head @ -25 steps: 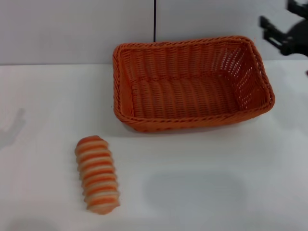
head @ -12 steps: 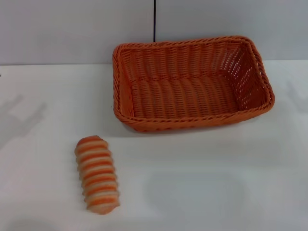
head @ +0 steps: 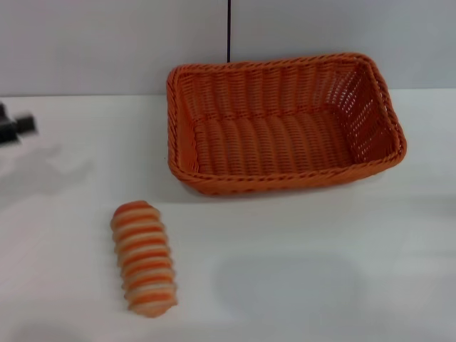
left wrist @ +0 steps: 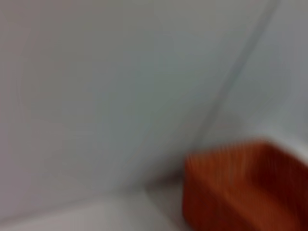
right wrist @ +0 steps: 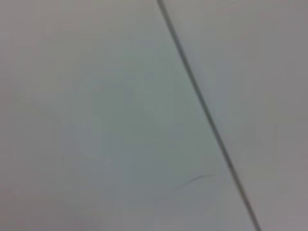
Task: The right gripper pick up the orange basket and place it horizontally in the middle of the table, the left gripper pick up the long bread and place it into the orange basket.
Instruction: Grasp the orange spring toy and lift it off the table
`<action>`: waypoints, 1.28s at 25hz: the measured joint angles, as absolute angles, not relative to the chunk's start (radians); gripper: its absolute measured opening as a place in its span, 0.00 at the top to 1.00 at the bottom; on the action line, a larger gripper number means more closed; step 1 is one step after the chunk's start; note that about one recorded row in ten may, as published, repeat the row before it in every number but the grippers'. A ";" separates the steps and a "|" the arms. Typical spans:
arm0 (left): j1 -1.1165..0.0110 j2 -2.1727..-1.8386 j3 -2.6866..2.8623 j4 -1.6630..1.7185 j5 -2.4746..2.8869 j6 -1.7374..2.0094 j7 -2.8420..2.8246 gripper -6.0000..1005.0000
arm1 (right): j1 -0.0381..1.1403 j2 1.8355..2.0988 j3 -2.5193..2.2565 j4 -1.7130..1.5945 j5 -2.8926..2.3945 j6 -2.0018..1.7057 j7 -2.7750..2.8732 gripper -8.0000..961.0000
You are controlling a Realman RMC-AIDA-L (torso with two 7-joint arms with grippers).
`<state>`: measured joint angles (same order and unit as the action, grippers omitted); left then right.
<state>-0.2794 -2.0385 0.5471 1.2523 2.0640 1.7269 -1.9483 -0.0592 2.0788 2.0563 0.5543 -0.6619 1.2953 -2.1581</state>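
Note:
The long bread [head: 144, 261] is clear of the orange basket, so the robot's left gripper goes on reaching for the bread's far end [head: 135, 212] until its fingers close there.
The orange basket [head: 285, 125] lies lengthwise across the back middle of the white table [head: 320, 271], empty; the left wrist view catches one corner of the orange basket [left wrist: 245, 187]. The long bread [head: 143, 258], striped orange and cream, rests on the table at the front left, well apart from the basket. Only a black tip of my left gripper [head: 14, 126] shows at the far left edge of the head view, above the table and far from the bread. My right gripper is out of view.
A grey wall [head: 107, 43] with a dark vertical seam [head: 229, 32] runs behind the table. The right wrist view shows only that wall with its dark seam [right wrist: 207, 115].
The right gripper left the top right corner of the head view a second ago. The left gripper has now entered at the far left edge. Basket and bread have not moved.

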 joint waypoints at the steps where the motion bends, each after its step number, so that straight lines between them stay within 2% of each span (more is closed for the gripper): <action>1: -0.279 -2.039 0.547 1.252 2.064 1.727 -1.948 0.19 | -0.059 2.079 2.056 0.554 -0.662 1.295 -2.158 0.30; 9: -0.444 -2.041 0.612 1.136 2.282 1.811 -1.977 0.19 | -0.057 2.074 2.119 0.451 -0.669 1.374 -2.216 0.30; 12: -0.493 -2.058 0.624 1.083 2.367 1.796 -1.987 0.19 | -0.059 2.074 2.123 0.432 -0.673 1.376 -2.222 0.30; 32: -0.467 -2.063 0.730 0.875 2.363 1.522 -1.871 0.19 | -0.047 2.071 2.125 0.397 -0.673 1.394 -2.250 0.30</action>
